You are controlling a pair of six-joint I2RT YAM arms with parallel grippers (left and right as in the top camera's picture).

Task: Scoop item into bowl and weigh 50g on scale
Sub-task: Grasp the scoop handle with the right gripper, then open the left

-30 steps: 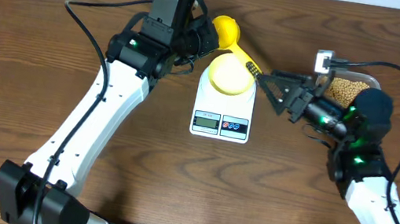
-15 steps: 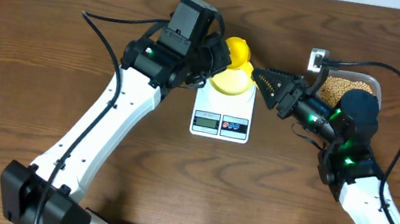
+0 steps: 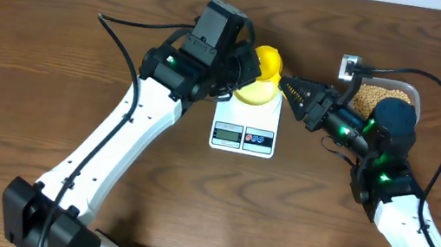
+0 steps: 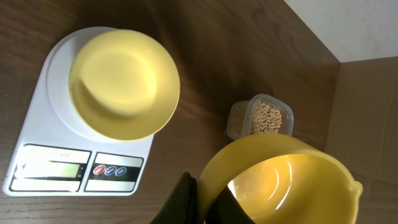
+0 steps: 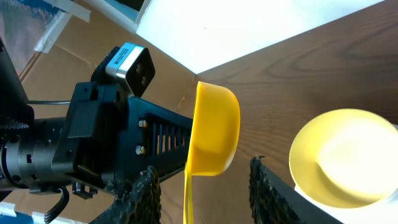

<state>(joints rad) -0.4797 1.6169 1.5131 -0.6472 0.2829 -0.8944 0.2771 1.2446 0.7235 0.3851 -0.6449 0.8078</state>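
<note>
Next, my right gripper takes the scoop (image 4: 217, 173) by its handle (image 5: 188, 198), because my left gripper is holding the scoop's rim and needs to be free for the scale's buttons.
The pale-yellow bowl (image 4: 124, 84) stands empty on the white scale (image 4: 37, 155), also seen from above as bowl (image 3: 253, 92) on scale (image 3: 245, 123). My left gripper (image 4: 205, 199) is shut on the rim of a yellow scoop (image 4: 283, 180), holding its cup (image 3: 267, 60) just behind the bowl. My right gripper (image 5: 202, 199) is open, its fingers (image 5: 146, 193) on either side of the scoop's thin handle (image 5: 188, 199) with a gap on both sides. The beans (image 3: 371, 95) fill a clear tub (image 4: 268, 116) to the right of the scale.
The left arm's black wrist (image 5: 112, 143) sits close to the left of the scoop. The tub (image 3: 401, 87) lies right under the right arm's wrist. A cardboard wall (image 4: 367, 124) stands at the table's left edge. Cables loop over both arms.
The left arm has carried the scoop rightward, over the bowl's back edge. The right gripper has moved in toward the scoop's handle and its jaws have narrowed around it.
</note>
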